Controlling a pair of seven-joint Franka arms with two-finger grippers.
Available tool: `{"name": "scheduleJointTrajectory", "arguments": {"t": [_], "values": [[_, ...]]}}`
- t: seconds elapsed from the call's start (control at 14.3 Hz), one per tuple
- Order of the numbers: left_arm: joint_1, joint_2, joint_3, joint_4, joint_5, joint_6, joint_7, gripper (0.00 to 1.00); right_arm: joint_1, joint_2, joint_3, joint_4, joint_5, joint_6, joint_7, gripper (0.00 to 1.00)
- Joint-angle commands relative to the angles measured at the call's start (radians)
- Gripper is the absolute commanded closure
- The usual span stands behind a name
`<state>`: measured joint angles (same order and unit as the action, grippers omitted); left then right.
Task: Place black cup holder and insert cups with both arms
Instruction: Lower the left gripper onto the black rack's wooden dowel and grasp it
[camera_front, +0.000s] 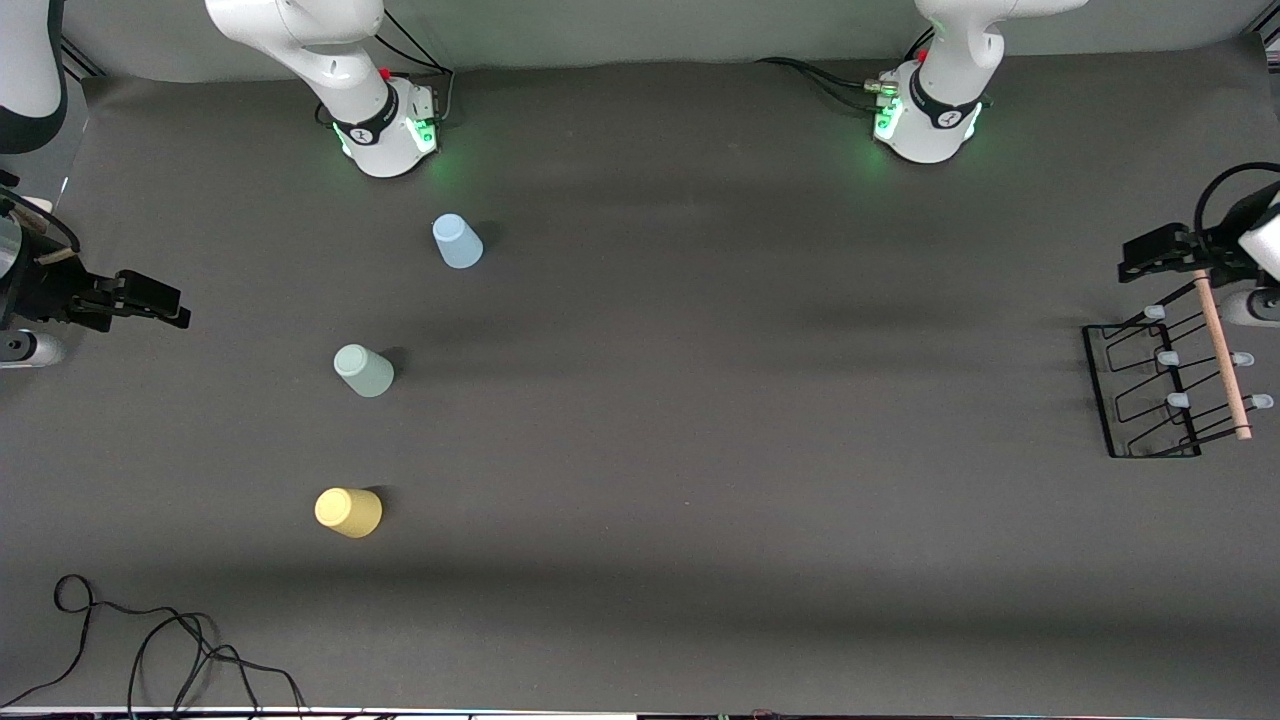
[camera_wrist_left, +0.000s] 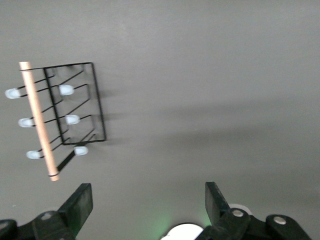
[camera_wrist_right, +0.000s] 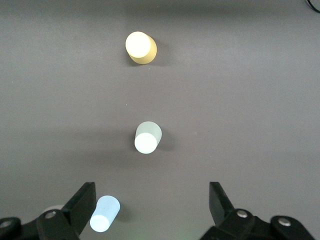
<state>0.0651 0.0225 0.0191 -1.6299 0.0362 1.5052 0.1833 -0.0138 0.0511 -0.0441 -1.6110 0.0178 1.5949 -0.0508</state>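
Observation:
The black cup holder will follow stiffly when I lift it, because black straps fasten both ends of the wooden rod handle to the holder's frame.
The black cup holder stands at the left arm's end of the table, its wooden rod handle on top; the left wrist view shows the holder with grey-tipped pegs. My left gripper hangs open and empty over the table, just off the holder's end toward the bases; its fingers are wide apart. Three cups stand upside down toward the right arm's end: light blue, pale green, yellow. My right gripper hovers open and empty, away from the cups.
Both arm bases stand along the table's edge farthest from the front camera. Loose black cables lie at the corner nearest the front camera, at the right arm's end. Bare grey mat stretches between the cups and the holder.

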Motion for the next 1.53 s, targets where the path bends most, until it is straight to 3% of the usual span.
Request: {"name": "scheduleJointTrajectory", "arguments": {"t": [0.0,0.21,0.63,0.98,1.05,1.12,1.26,1.47], "values": [[0.094,0.023,-0.001,-0.005,0.04,0.039,0.116,0.01,-0.002,-0.014,0.006,-0.007,-0.012,0.011,-0.014,0.0],[0.178,0.082,-0.002,-0.016,0.042,0.097,0.183,0.01,-0.002,-0.014,0.006,-0.007,-0.012,0.011,-0.014,0.0],[0.327,0.23,-0.002,-0.142,0.041,0.418,0.399,0.01,-0.002,-0.014,0.006,-0.007,-0.012,0.011,-0.014,0.0],[0.337,0.293,-0.002,-0.269,0.039,0.643,0.41,0.03,-0.002,-0.013,0.006,-0.007,-0.012,0.011,-0.014,0.0],[0.335,0.303,-0.002,-0.274,0.039,0.659,0.412,0.09,-0.002,-0.013,0.006,-0.007,-0.012,0.011,-0.014,0.0],[0.335,0.309,-0.002,-0.274,0.04,0.661,0.415,0.33,-0.002,-0.013,0.006,-0.009,-0.012,0.011,-0.014,0.0],[0.335,0.307,-0.002,-0.271,0.039,0.661,0.45,0.98,-0.002,-0.013,0.006,-0.009,-0.012,0.011,-0.014,0.0],[0.335,0.3,-0.002,-0.257,0.039,0.644,0.458,1.0,-0.002,-0.013,0.006,-0.009,-0.012,0.011,-0.014,0.0]]}}
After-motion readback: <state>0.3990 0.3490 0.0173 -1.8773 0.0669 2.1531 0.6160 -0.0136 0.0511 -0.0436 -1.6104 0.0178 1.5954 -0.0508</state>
